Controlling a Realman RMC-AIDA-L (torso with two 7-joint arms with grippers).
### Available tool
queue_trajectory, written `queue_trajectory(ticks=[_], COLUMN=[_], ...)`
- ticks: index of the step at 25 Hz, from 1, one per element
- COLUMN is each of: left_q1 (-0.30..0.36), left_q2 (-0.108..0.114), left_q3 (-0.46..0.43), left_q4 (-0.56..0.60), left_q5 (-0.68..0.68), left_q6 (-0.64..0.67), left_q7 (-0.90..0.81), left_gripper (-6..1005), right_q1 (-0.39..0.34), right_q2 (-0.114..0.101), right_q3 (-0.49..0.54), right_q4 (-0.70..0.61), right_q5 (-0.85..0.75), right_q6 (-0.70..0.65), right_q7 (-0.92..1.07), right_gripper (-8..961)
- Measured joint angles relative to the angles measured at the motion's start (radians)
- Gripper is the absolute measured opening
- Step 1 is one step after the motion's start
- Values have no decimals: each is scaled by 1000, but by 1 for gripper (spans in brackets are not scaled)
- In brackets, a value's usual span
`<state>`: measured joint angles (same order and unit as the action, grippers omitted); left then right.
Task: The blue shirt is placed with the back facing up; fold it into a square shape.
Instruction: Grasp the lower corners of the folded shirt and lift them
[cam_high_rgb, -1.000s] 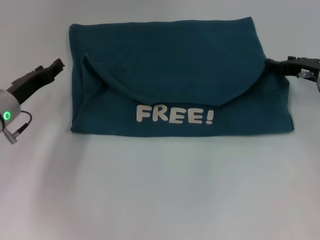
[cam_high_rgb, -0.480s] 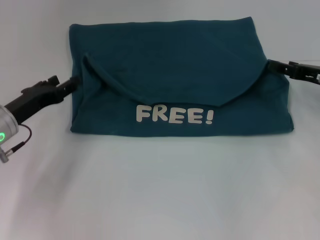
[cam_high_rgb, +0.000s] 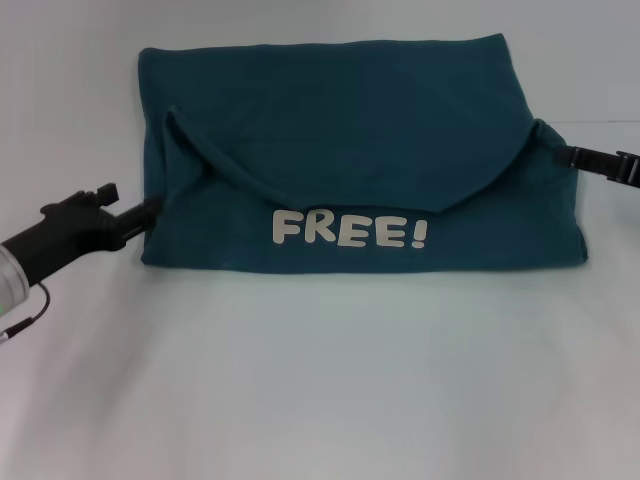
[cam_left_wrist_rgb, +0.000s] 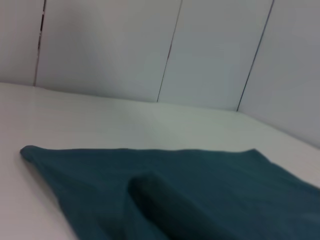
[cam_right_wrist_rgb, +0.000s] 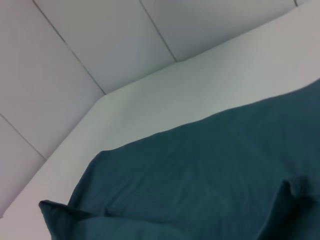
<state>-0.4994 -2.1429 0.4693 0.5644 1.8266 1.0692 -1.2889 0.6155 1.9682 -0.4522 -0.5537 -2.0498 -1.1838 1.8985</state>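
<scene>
The folded layers (cam_high_rgb: 245, 186) are lying flat on the smooth tabletop. The blue shirt (cam_high_rgb: 340, 125) will come up with my grippers and show its plain underside when I lift its front corners.
The blue shirt (cam_high_rgb: 350, 130) lies folded into a wide rectangle on the white table, with both sleeves turned inward and a white "FREE!" print (cam_high_rgb: 350, 230) near its front edge. My left gripper (cam_high_rgb: 148, 209) is low at the shirt's left edge, near the front corner, its tip touching the fabric. At the right edge my right gripper (cam_high_rgb: 570, 155) meets the cloth by the folded sleeve. The left wrist view shows the shirt (cam_left_wrist_rgb: 200, 190) close up with a raised fold. The right wrist view shows the shirt (cam_right_wrist_rgb: 200, 175) with raised folds.
White tabletop (cam_high_rgb: 320, 380) surrounds the shirt, with a wide bare strip in front of it. Pale wall panels (cam_left_wrist_rgb: 150, 50) stand behind the table's far edge. No other objects are in view.
My left gripper has come down and toward the front, reaching the shirt's left edge from off to the side. The right gripper has moved toward the front along the right edge, rising slightly. The shirt has not moved.
</scene>
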Motion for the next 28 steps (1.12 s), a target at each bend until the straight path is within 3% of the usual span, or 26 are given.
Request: queue_trajectory(ticks=[9,21,28], left_q1=[31,22,12], left_q2=[-18,-26,-27], left_q3=[6,154,159], left_q4=[-10,-51,-57], left_q5=[10,34,34], left_q6=[-77,-167,-189], left_q7=[91,145,145], left_gripper=[734,734,726], right_q1=[-6,-2,-8], right_q2=[7,15,16], right_q3=[5,3,8], right_q4=[6,9,9], right_q5=[5,7,7], right_q6=[33,51,51], right_q7=[26,26,27], right_gripper=[704,703,703])
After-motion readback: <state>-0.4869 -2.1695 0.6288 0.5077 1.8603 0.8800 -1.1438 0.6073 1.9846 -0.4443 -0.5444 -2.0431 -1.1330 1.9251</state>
